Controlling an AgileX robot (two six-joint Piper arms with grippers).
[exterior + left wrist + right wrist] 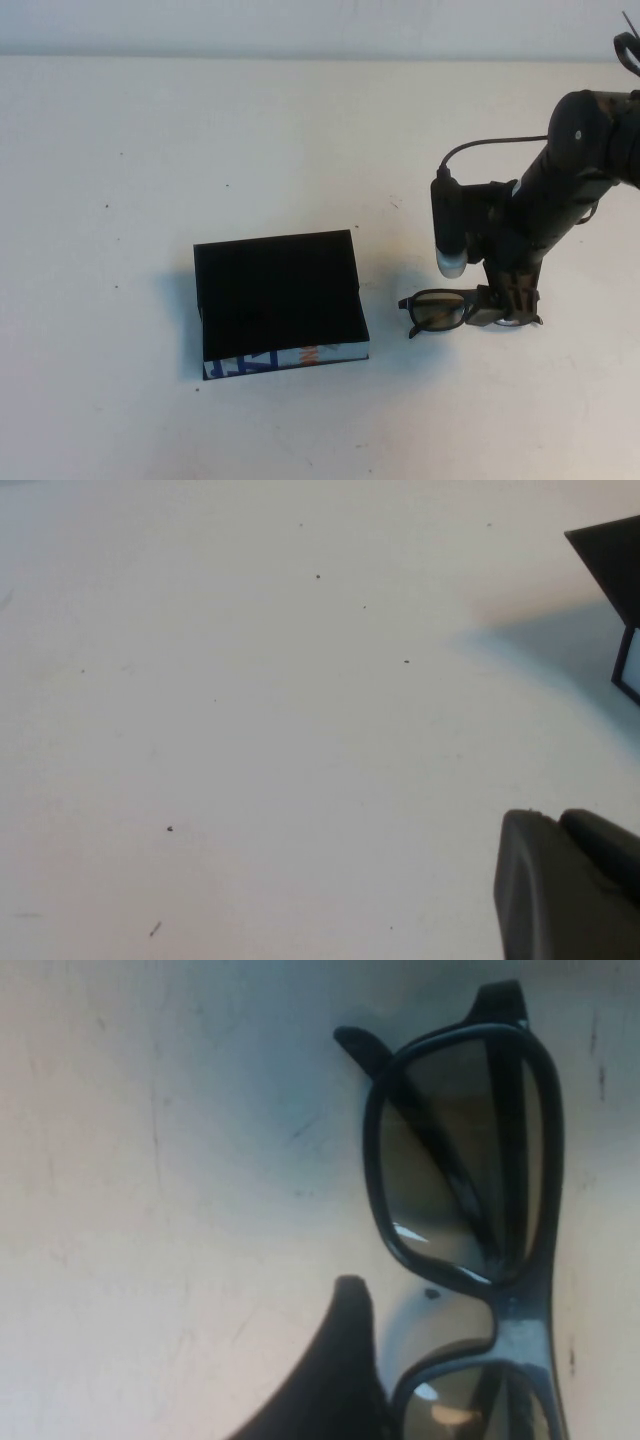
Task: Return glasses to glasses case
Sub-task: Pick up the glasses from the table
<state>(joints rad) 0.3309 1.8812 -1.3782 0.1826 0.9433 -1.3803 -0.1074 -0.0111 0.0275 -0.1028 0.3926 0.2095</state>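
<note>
The robot's right gripper has one open finger next to the bridge of the glasses. It should keep going down with its fingers on either side of the glasses' frame and close at the bridge [521,1328].
The glasses [438,311] lie on the table, dark-framed with tinted lenses, just right of the glasses case [280,298]. The case is a black box with its lid open and a white printed side facing me. My right gripper [506,308] is still above the right half of the glasses, open and not yet astride the frame. In the right wrist view one dark finger [338,1365] stands beside the bridge of the glasses [520,1310], and the other finger is out of view. My left gripper [565,885] hovers over bare table, with a corner of the case [612,558] in view.
A pale table [120,200] with small dark specks carries everything. The right arm's black links and cable [575,170] rise toward the back right. The table's back edge meets a wall along the top of the high view.
</note>
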